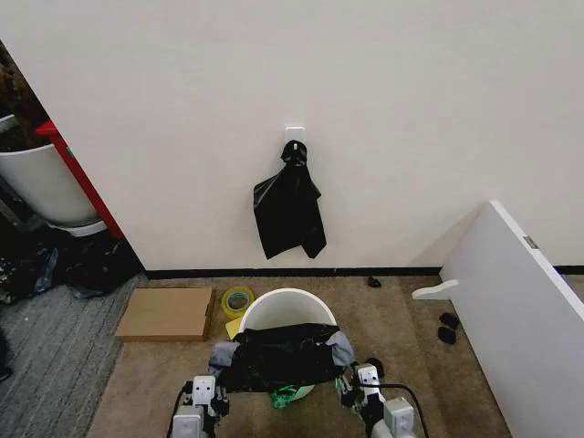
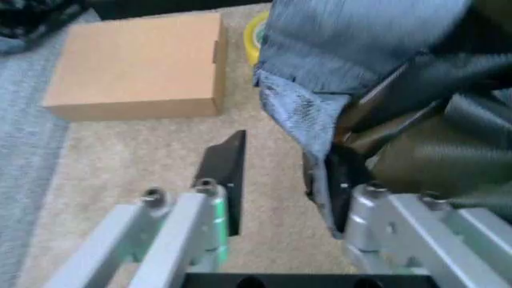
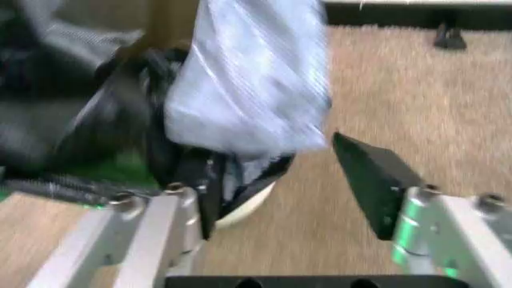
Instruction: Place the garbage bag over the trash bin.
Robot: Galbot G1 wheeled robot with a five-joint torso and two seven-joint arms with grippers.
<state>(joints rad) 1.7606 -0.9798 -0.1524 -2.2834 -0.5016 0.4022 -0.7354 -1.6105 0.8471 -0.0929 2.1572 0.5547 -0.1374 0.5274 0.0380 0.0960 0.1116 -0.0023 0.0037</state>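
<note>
I should expect a partly hidden yellow block beside the trash bin [image 1: 289, 309] when I move the trash bin, because a yellow corner [image 1: 233, 328] sticks out there.
The trash bin [image 1: 286, 310], a round white bucket, stands on the carpet close in front of me. The black garbage bag [image 1: 278, 358] is stretched sideways across the bin's near rim, with greyish corners at both ends. My left gripper [image 1: 212, 391] is at the bag's left end and my right gripper [image 1: 358, 383] at its right end. In the left wrist view the left gripper [image 2: 280, 180] is open, and the garbage bag [image 2: 352, 72] hangs against one finger [image 2: 336, 180]. The right gripper [image 3: 284, 180] is open too, with the garbage bag [image 3: 240, 90] draped on one finger [image 3: 201, 189].
A bunch of black bags [image 1: 289, 208] hangs on a white wall hook behind the bin. A flat cardboard box [image 1: 166, 313] and a yellow tape roll [image 1: 237, 300] lie left of the bin. A white board [image 1: 516, 310] leans at the right. A big white plant pot [image 1: 41, 187] is far left.
</note>
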